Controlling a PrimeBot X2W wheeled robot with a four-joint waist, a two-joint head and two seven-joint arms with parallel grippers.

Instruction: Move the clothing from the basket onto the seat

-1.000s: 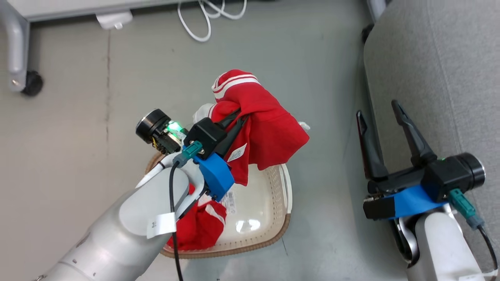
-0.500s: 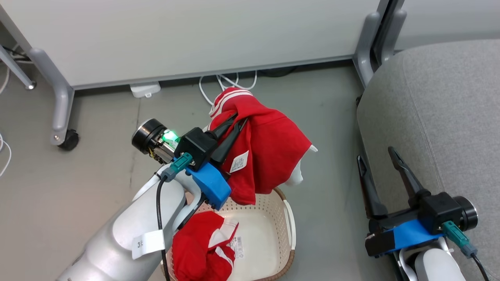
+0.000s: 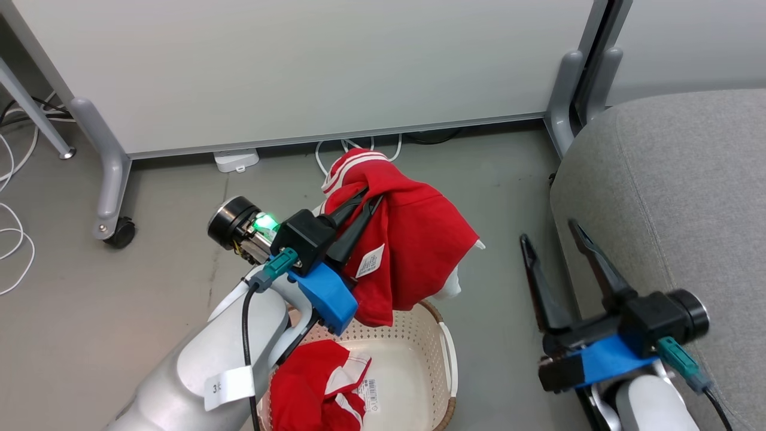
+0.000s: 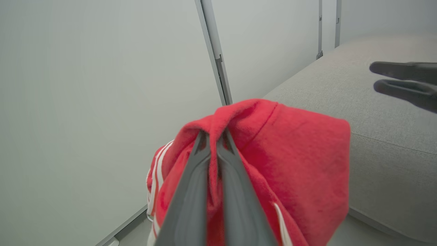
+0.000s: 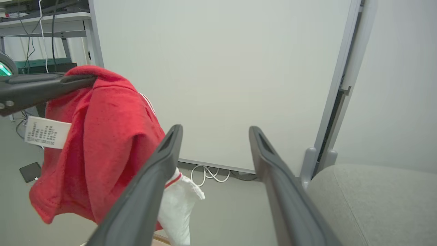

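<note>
The white cloth [image 3: 450,286] is joined to the red garment at a striped edge [image 5: 173,180], so I expect the white cloth to come along when I carry the red garment.
My left gripper [image 3: 368,197] is shut on a red garment with white stripes and a white tag [image 3: 413,245], which hangs in the air above the far end of the basket [image 3: 446,359]. In the left wrist view the fingers [image 4: 191,177] pinch a fold of that red cloth [image 4: 293,150]. More red clothing [image 3: 311,389] lies in the cream basket's left part. My right gripper [image 3: 553,230] stands open and empty beside the grey seat's [image 3: 676,191] left edge. The right wrist view has the hanging garment [image 5: 102,143] at its left and the seat [image 5: 375,198] at lower right.
A white partition panel [image 3: 299,72] on grey wheeled legs [image 3: 111,191] stands behind the basket. White cables [image 3: 359,146] and a small white box [image 3: 236,160] lie on the grey floor at its foot. More cables [image 3: 12,239] trail at the far left.
The head camera has tilted up, bringing the partition into view. My left gripper has lifted the red garment higher above the basket. The right gripper stays open beside the seat.
</note>
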